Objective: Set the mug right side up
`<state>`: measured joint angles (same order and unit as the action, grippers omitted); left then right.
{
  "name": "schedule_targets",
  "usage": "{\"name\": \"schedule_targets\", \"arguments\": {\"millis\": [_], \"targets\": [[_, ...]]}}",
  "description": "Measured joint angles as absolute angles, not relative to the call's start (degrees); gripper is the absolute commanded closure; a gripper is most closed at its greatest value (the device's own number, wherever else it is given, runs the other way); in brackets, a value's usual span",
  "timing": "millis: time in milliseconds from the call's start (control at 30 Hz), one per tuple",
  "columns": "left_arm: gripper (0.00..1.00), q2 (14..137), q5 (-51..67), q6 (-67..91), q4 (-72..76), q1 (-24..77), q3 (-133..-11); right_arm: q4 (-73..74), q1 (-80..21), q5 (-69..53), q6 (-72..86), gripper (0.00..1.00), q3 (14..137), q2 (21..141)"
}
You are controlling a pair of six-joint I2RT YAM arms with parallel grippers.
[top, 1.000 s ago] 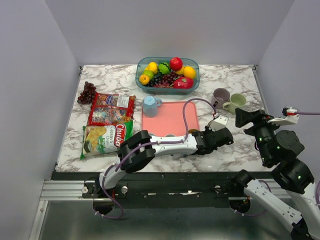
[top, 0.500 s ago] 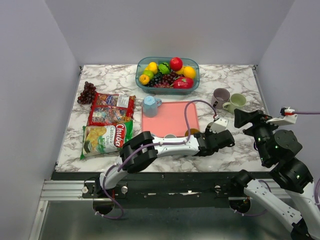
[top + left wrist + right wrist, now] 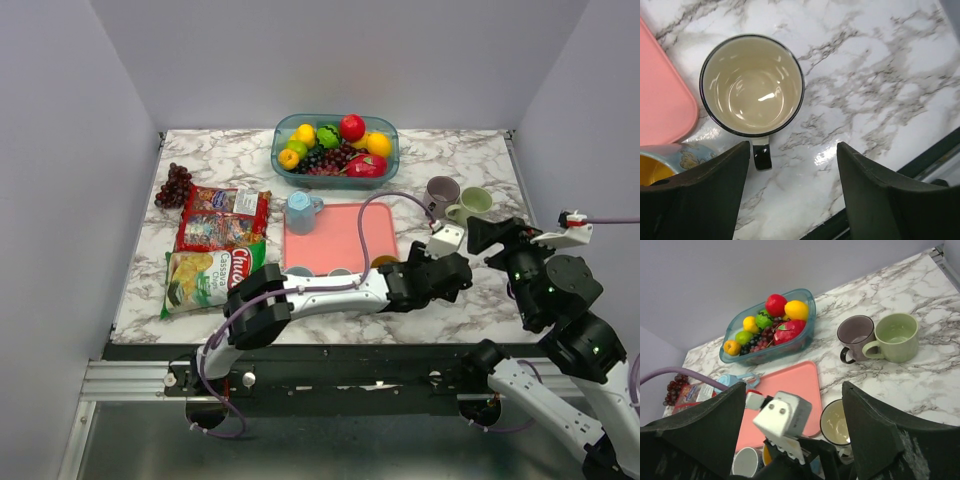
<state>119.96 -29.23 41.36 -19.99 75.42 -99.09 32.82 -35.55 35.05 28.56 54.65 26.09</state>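
Note:
The cream mug stands with its opening up, but the light blue mug sits bottom up (image 3: 299,212). Next, my right gripper raises the light blue mug by its handle (image 3: 318,204).
A mug (image 3: 752,85) with a cream inside, black rim and black handle stands mouth up on the marble just right of the pink mat (image 3: 660,95). My left gripper (image 3: 792,150) hangs straight above it, open, with nothing between the fingers; the mug's handle points toward the left finger (image 3: 695,195). The right wrist view shows the same mug (image 3: 836,422) under the left wrist. In the top view the left gripper (image 3: 440,272) hides the mug. My right gripper (image 3: 490,235) hovers open and empty to the right, facing the scene.
A purple mug (image 3: 440,192) and a green mug (image 3: 472,205) stand upright at the back right. A light blue mug (image 3: 300,210) sits at the mat's far left corner. More mugs (image 3: 340,271) line its near edge. Fruit bowl (image 3: 283,135), grapes (image 3: 175,185) and snack bags (image 3: 222,218) lie behind and left.
The left jaws have gone from shut to wide open, letting go of the mug, which now stands free. The left wrist lifted a little. The right arm barely moved.

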Motion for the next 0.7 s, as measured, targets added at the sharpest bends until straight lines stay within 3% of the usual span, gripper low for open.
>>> {"name": "schedule_targets", "arguments": {"millis": [433,700], "targets": [[0.1,101.51,-35.48,32.84,-14.76,73.45,-87.22,32.42,-35.55,32.14,27.92,0.16,59.92,31.75],[0.05,87.26,-37.08,32.82,-13.43,58.35,-70.5,27.46,-35.55,23.64,25.5,0.17,60.16,44.73]]}}
